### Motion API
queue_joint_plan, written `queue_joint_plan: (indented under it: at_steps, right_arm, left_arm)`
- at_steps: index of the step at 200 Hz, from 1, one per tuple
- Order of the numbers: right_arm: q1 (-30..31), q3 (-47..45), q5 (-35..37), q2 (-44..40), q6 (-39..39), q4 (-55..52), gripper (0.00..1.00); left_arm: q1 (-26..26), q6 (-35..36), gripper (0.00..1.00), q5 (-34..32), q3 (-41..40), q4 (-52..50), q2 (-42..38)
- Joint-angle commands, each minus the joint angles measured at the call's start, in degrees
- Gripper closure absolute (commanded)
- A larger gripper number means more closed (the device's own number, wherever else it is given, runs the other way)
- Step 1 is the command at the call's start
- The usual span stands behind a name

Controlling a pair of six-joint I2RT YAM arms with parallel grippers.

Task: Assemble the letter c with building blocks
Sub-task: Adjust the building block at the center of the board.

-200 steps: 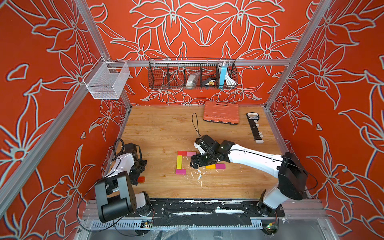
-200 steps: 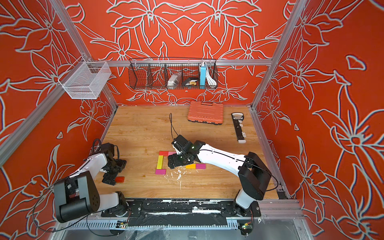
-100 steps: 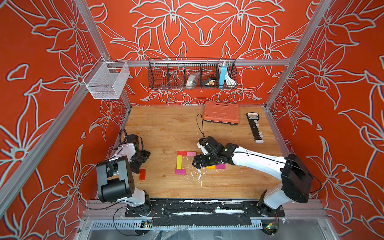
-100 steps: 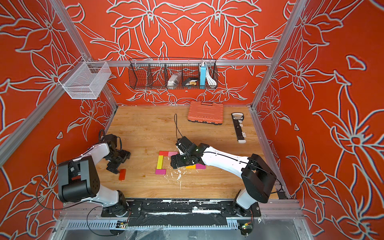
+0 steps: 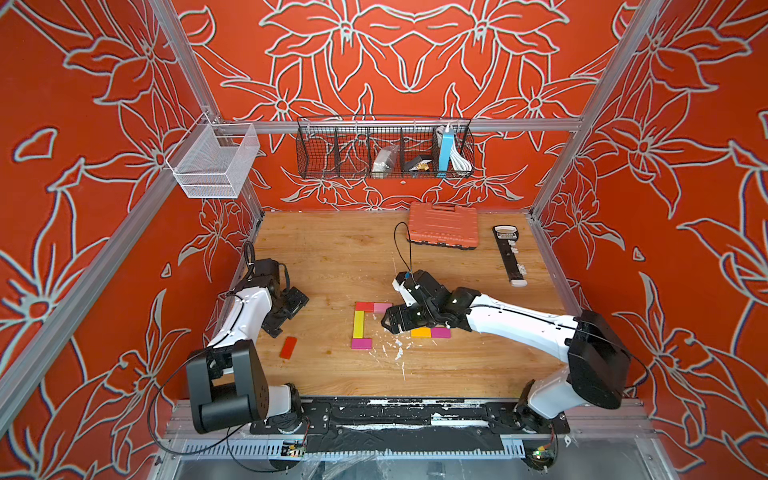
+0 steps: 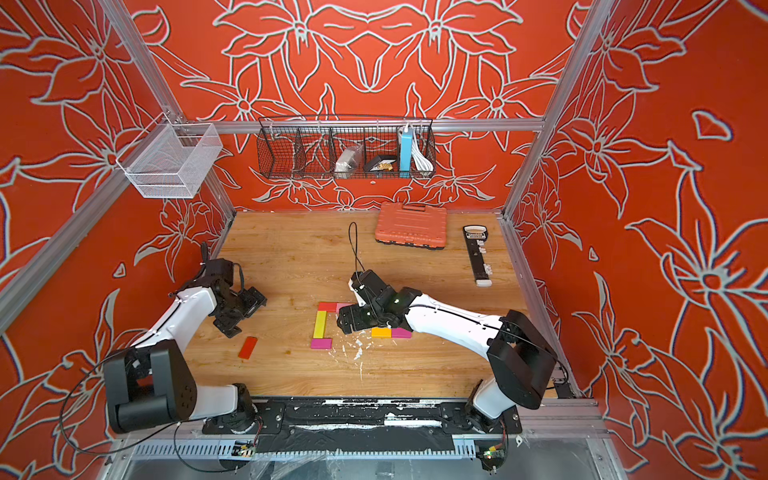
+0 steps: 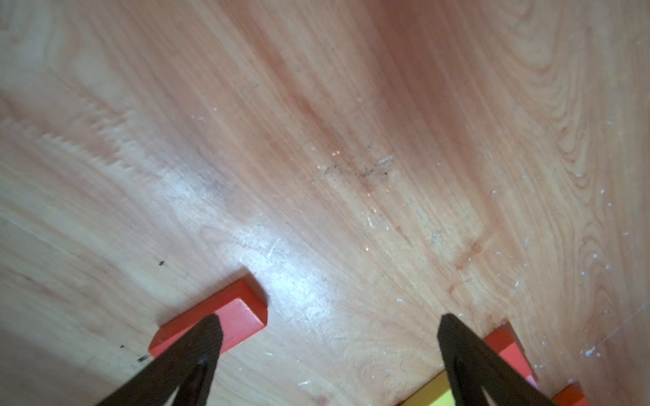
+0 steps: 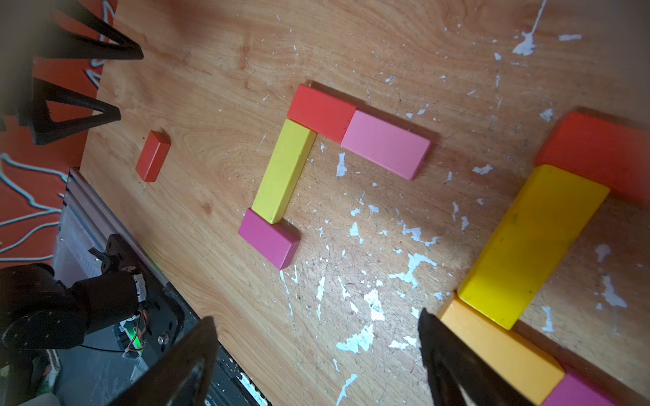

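Note:
My left gripper needs to move over and turn to straddle the block's long sides [image 6: 248, 347] before it closes, because the loose red block [image 5: 288, 347] lies at a slant outside the gripper's open gap.
In both top views a red block [image 5: 364, 306], a pink block [image 5: 382, 307], a yellow bar [image 5: 358, 324] and a magenta block [image 5: 361, 343] lie touching in an open bracket shape. Right of them lie an orange block [image 5: 420, 332] and a second magenta block [image 5: 440, 332]. My right gripper [image 5: 386, 322] hovers open between the two groups, holding nothing [image 8: 316, 318]. Its wrist view also shows a second yellow bar [image 8: 531, 242] with a red block [image 8: 598, 154] at its end. A loose red block [image 5: 288, 347] lies at the left. My left gripper [image 5: 291, 318] stands open and empty behind it [image 7: 329, 318].
An orange ribbed tool case [image 5: 442, 228] and a black strip tool [image 5: 509, 255] lie at the back right. A black wire basket [image 5: 384, 147] and a white mesh basket [image 5: 214, 162] hang on the walls. White flecks [image 5: 397, 353] dot the wood.
My left gripper has drawn back from the loose red block, which now lies alone on the wood. The right arm has shifted only slightly.

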Motion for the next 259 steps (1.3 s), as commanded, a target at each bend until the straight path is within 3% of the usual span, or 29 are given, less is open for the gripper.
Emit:
queue_joint_plan:
  at_steps: [1, 57, 104, 160, 205, 259]
  right_arm:
    - [-0.33, -1.15, -1.59, -0.33, -0.86, 1.75, 0.08]
    - [-0.70, -1.49, -4.09, -0.26, -1.16, 3.43, 0.08]
    - [-2.16, -3.14, -4.92, -3.16, -1.98, 3.12, 0.08]
    - [-3.60, -6.32, -4.76, -6.99, -1.75, 3.37, 0.08]
    - [-3.79, -6.96, -5.16, -7.81, -1.06, 3.44, 0.08]
    - [-3.86, -7.71, -4.83, -8.20, -0.16, 3.38, 0.08]
  left_arm:
    - [-0.02, 4.26, 0.03, -0.24, -0.76, -3.43, 1.48]
    - [0.18, 0.62, 0.02, -3.40, -1.98, -3.52, 5.65]
    - [3.73, -1.84, 0.02, -4.33, -6.14, -1.13, 5.82]
    - [3.18, -2.86, 0.03, 4.37, -8.73, 1.25, 3.62]
    - [-0.90, -5.70, 0.03, 10.53, -11.82, 4.45, 0.13]
    - [-3.84, -8.01, 0.03, 8.79, -11.43, 2.18, -5.60]
